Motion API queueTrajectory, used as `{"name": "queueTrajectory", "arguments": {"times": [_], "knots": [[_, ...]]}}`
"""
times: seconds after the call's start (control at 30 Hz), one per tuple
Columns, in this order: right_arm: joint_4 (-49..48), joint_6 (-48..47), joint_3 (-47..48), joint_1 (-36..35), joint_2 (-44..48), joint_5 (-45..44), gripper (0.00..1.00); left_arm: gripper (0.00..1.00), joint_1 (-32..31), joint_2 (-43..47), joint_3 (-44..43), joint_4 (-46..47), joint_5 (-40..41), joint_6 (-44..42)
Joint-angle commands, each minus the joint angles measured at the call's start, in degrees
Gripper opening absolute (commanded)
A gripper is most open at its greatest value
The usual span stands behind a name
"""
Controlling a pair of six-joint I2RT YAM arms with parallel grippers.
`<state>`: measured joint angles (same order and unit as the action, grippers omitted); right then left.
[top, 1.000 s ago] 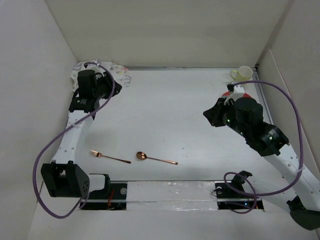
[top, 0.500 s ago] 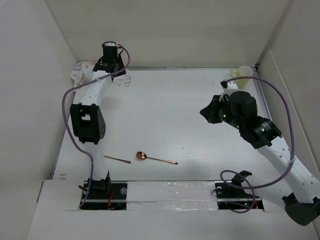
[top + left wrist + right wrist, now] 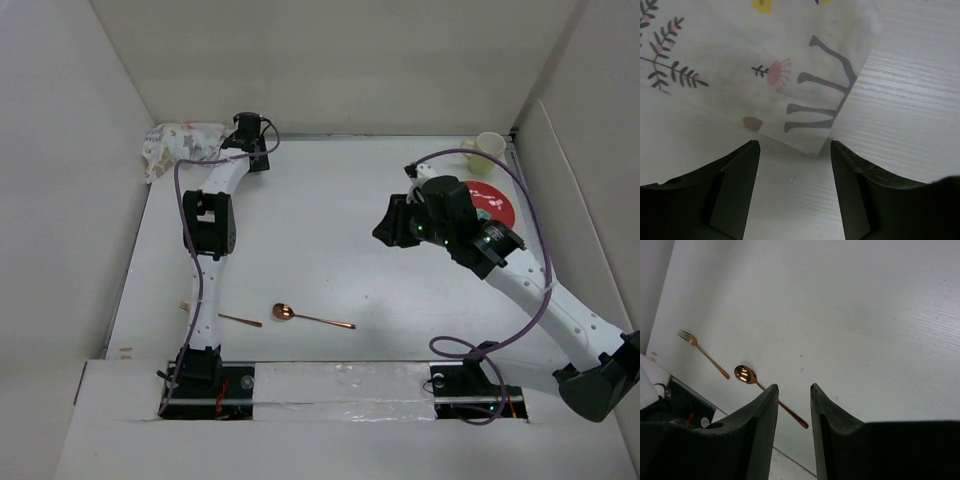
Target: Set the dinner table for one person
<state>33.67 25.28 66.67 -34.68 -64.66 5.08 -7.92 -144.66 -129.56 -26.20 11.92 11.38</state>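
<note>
My right gripper is far from where the deer-print placemat lies crumpled (image 3: 180,148), so my left gripper should grip the placemat's corner (image 3: 813,150) and drag it toward the middle of the table before both grippers spread it out.
The dinner table (image 3: 320,240) is a white tabletop. The deer-print placemat (image 3: 182,145) lies crumpled in its far left corner. My left gripper (image 3: 252,133) reaches just right of it. In the left wrist view the jaws of the left gripper (image 3: 794,144) stand open over bare table, and a placemat corner (image 3: 805,95) lies just ahead of the fingertips. A copper spoon (image 3: 310,318) and fork (image 3: 232,319) lie near the front edge. My right gripper (image 3: 386,228) hovers mid-table, narrowly open and empty (image 3: 793,386), with the spoon (image 3: 746,374) and fork (image 3: 704,354) beyond it.
A red plate (image 3: 497,207) lies at the right, partly under the right arm. A pale yellow cup (image 3: 488,147) stands in the far right corner. White walls close the left, far and right sides. The left arm crosses over the fork's tines.
The left arm has stretched out toward the far wall and its jaws have opened off the placemat. The right arm moved left off the red plate, and its jaws parted slightly.
</note>
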Motion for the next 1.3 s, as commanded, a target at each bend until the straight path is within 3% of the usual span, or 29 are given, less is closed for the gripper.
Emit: {"name": "queueTrajectory", "arguments": {"times": [0.0,0.07,0.23,0.33,0.53,0.67,0.8,0.87,1.07,1.27], "knots": [[-4.31,0.38,3.20,-2.41,-0.54,1.16,0.38,0.56,-1.13,-1.58,-5.96,0.36,1.88,-1.18],[-4.93,1.35,3.46,-3.89,-2.03,0.90,0.38,0.57,-1.13,-5.27,-11.98,-1.12,1.61,-1.88],[-4.84,2.05,4.86,-4.44,-3.71,0.11,0.38,0.61,-0.60,-5.63,-12.03,-1.31,0.56,-2.14],[-4.67,1.36,6.97,-4.96,-4.24,-1.21,0.38,0.55,-0.60,-5.55,-9.94,-2.89,-0.85,-3.20],[-2.56,-1.37,12.68,-4.96,-4.86,-3.85,0.38,0.55,-0.60,-5.81,-2.55,-6.84,-1.82,-4.61],[-2.21,-2.42,15.85,-4.44,-4.51,-3.24,0.38,0.54,-0.08,-6.95,-2.71,-7.55,-1.64,-4.96],[-1.15,-3.83,18.49,-3.30,-4.77,-1.92,0.37,0.38,0.45,-8.18,-5.27,-8.79,-3.30,-5.04],[-0.89,-4.01,18.58,-2.77,-4.68,-1.13,0.37,0.35,0.45,-8.36,-5.00,-8.35,-4.18,-5.66],[-0.10,-4.01,17.35,-1.54,-3.54,-1.21,0.36,0.01,0.45,-6.08,-1.76,-7.03,-6.21,-6.19],[-0.27,-3.57,14.63,2.15,-1.08,-2.79,0.36,0.00,-4.45,1.12,2.02,-7.55,-5.42,-5.05]]}}
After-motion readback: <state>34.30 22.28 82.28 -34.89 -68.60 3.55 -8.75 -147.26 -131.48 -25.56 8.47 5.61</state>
